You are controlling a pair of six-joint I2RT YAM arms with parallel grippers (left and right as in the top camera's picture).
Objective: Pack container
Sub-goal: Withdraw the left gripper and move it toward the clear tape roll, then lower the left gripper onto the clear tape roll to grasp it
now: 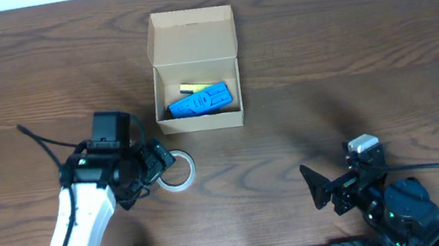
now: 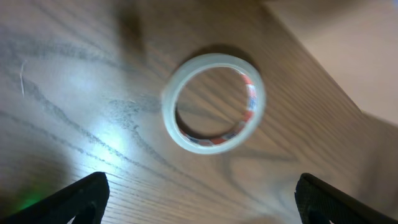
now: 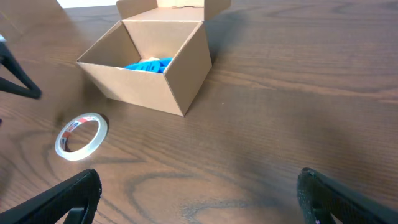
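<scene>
My left gripper's fingers are spread, and the tape roll lies flat with its hole [image 1: 176,170] open to them. I should keep going down until they are on both sides of its rim [image 2: 168,111], and then close them.
The container [image 1: 200,122] is a tan cardboard box standing open at mid-table, its flap lid up at the back. Inside lie a blue item [image 1: 201,101] and a small yellow item [image 1: 190,87]. A clear tape roll [image 1: 191,169] lies flat on the table in front of the box. My left gripper [image 1: 156,162] is open and empty just left of the roll; the left wrist view shows the roll [image 2: 169,112] ahead of the open fingers [image 2: 202,199]. My right gripper [image 1: 321,186] is open and empty at the front right, facing the box [image 3: 140,87] and the roll [image 3: 78,154].
The wooden table carries only the box and the roll. The box wall shows at the top right of the left wrist view [image 2: 348,37]. Part of my left arm shows at the left edge of the right wrist view [image 3: 15,74].
</scene>
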